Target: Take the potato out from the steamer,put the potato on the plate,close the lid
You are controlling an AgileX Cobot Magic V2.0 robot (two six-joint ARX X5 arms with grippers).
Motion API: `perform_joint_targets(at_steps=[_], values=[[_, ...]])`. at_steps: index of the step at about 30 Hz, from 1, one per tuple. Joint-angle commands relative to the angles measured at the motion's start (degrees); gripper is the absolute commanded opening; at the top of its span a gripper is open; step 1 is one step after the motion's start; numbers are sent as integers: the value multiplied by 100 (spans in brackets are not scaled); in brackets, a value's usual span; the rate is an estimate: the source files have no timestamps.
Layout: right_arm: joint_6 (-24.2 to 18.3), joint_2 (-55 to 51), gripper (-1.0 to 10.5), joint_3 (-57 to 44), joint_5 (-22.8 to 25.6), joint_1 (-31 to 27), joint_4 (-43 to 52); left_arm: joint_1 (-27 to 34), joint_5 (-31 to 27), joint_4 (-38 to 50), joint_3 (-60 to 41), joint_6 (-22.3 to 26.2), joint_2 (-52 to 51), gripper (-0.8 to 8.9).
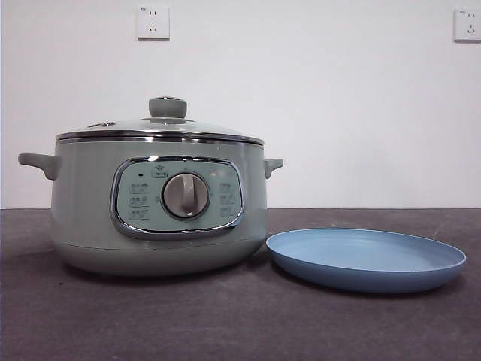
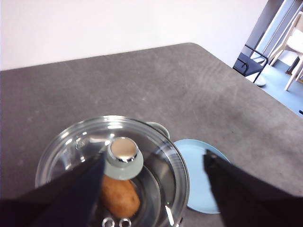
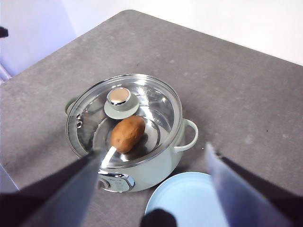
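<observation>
I expect the steamer to stay standing when I lift the round knob, and the glass lid to come off in one piece, because its rim only rests on the pot.
The sage-green steamer stands at the left of the table with its glass lid on top. Through the lid the brown potato lies inside the pot, also seen as the potato from the left wrist. The light-blue plate lies empty just right of the steamer. My left gripper hovers open high above the lid knob. My right gripper hangs open well above the steamer and the plate. Neither arm shows in the front view.
The dark grey table stretches around the pot and plate. A white wall with two sockets stands behind. Chairs stand beyond the table's right edge in the left wrist view.
</observation>
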Motion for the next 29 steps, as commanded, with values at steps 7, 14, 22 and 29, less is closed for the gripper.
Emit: perform_joint_targets(at_steps=[7, 14, 22, 29], values=[[-13, 11, 568, 26, 9, 13, 103, -289, -306, 446, 26, 44, 459, 411], [2, 11, 567, 26, 269, 13, 98, -702, -890, 1023, 31, 42, 1132, 409], [42, 11, 567, 26, 286, 13, 94, -1137, -1572, 1462, 31, 46, 1976, 409], [42, 11, 567, 26, 286, 13, 96, -1322, -2061, 1550, 31, 48, 2581, 408]])
